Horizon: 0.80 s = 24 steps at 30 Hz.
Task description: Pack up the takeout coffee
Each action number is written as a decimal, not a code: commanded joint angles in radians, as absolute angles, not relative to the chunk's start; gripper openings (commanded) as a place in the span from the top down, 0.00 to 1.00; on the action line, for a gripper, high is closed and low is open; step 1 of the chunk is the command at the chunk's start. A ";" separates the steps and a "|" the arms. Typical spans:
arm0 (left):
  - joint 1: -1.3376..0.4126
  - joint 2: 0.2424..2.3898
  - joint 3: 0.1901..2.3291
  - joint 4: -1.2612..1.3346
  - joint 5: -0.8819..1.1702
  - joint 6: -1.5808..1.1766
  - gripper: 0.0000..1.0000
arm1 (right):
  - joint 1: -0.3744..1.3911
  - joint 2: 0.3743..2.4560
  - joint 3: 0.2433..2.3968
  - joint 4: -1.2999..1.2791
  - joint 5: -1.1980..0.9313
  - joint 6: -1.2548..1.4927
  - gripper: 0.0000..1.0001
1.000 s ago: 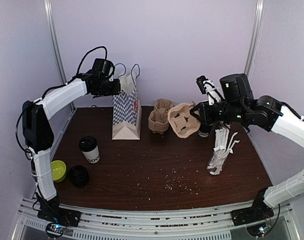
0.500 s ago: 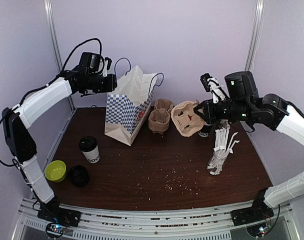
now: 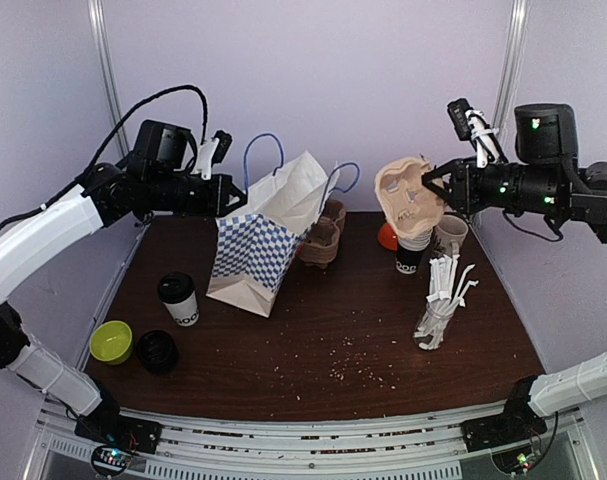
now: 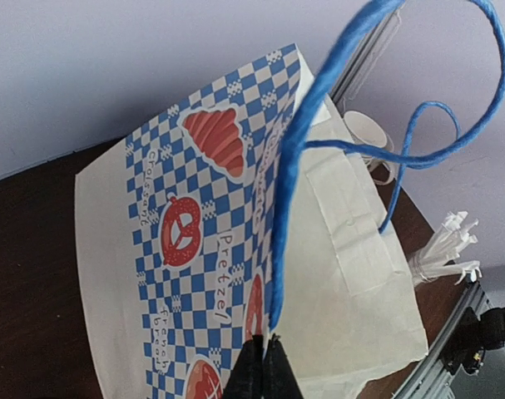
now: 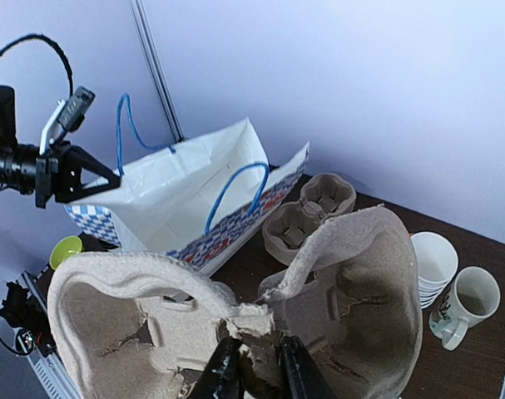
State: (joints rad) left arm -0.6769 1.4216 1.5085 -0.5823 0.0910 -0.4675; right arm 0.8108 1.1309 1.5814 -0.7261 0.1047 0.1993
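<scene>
The paper bag point(image 3: 255, 246) leans crookedly by the spare trays, so next my left gripper sets it upright at the clear front point(image 3: 308, 365) before the carrier tray goes in.
My right gripper point(image 3: 435, 186) is shut on the middle of a brown pulp two-hole carrier tray point(image 3: 407, 198) and holds it high above the table's back right; it fills the right wrist view point(image 5: 335, 291). My left gripper point(image 3: 233, 203) is shut on the top edge of the blue-and-white checked paper bag point(image 3: 258, 245), which leans tilted with its mouth open toward the right. A takeout cup with a dark lid point(image 3: 177, 298) stands on the table at the left, away from both grippers.
A stack of spare pulp trays point(image 3: 321, 240) sits behind the bag. A glass of white wrapped straws point(image 3: 438, 305) stands right of centre. Paper cups point(image 3: 449, 233) and a dark cup point(image 3: 408, 262) stand under the held tray. A green bowl point(image 3: 111, 341) and black lids point(image 3: 157, 351) lie front left.
My right gripper has lifted the carrier tray up and to the right. My left gripper has pulled the bag's top edge, tipping the bag further and opening its mouth wider.
</scene>
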 commanded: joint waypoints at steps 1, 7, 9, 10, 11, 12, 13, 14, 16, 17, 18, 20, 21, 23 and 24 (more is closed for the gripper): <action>-0.730 1.355 1.446 -0.557 0.114 -0.546 1.00 | 0.802 1.125 1.697 -0.818 0.120 0.181 0.82; -0.763 1.239 1.370 -0.565 0.109 -0.597 1.00 | 0.802 1.166 1.795 -0.847 0.068 0.188 0.82; -0.766 1.210 1.364 -0.582 0.110 -0.603 1.00 | 0.802 1.170 1.805 -0.842 0.044 0.191 0.82; -0.768 1.197 1.362 -0.590 0.112 -0.605 1.00 | 0.803 1.171 1.806 -0.839 0.035 0.192 0.82; -0.770 1.184 1.358 -0.593 0.119 -0.607 1.00 | 0.803 1.173 1.809 -0.835 0.023 0.196 0.82; -0.771 1.172 1.352 -0.592 0.132 -0.608 1.00 | 0.802 1.176 1.816 -0.835 0.005 0.196 0.82; -0.772 1.162 1.346 -0.592 0.147 -0.609 1.00 | 0.803 1.181 1.825 -0.835 -0.017 0.198 0.82; -0.773 1.153 1.341 -0.592 0.164 -0.610 1.00 | 0.802 1.187 1.838 -0.834 -0.051 0.201 0.82; -0.778 1.139 1.328 -0.592 0.199 -0.611 1.00 | 0.803 1.199 1.863 -0.834 -0.101 0.209 0.81; -0.784 1.134 1.321 -0.592 0.207 -0.613 1.00 | 0.803 1.205 1.878 -0.832 -0.125 0.213 0.81; -0.793 1.130 1.313 -0.589 0.209 -0.610 1.00 | 0.803 1.211 1.895 -0.833 -0.147 0.215 0.81; -0.809 1.123 1.291 -0.575 0.212 -0.610 1.00 | 0.803 1.221 1.929 -0.835 -0.172 0.221 0.81; -0.816 1.123 1.279 -0.567 0.213 -0.609 1.00 | 0.803 1.225 1.944 -0.833 -0.183 0.224 0.81; -0.829 1.129 1.253 -0.541 0.215 -0.612 1.00 | 0.803 1.234 1.968 -0.836 -0.203 0.231 0.80; -0.835 1.136 1.243 -0.531 0.214 -0.613 1.00 | 0.802 1.241 1.978 -0.837 -0.214 0.236 0.80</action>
State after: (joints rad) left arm -0.8127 1.1282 1.2846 -0.6128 0.1875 -0.6014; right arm 0.8108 1.2327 1.9224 -0.8429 -0.1322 0.2119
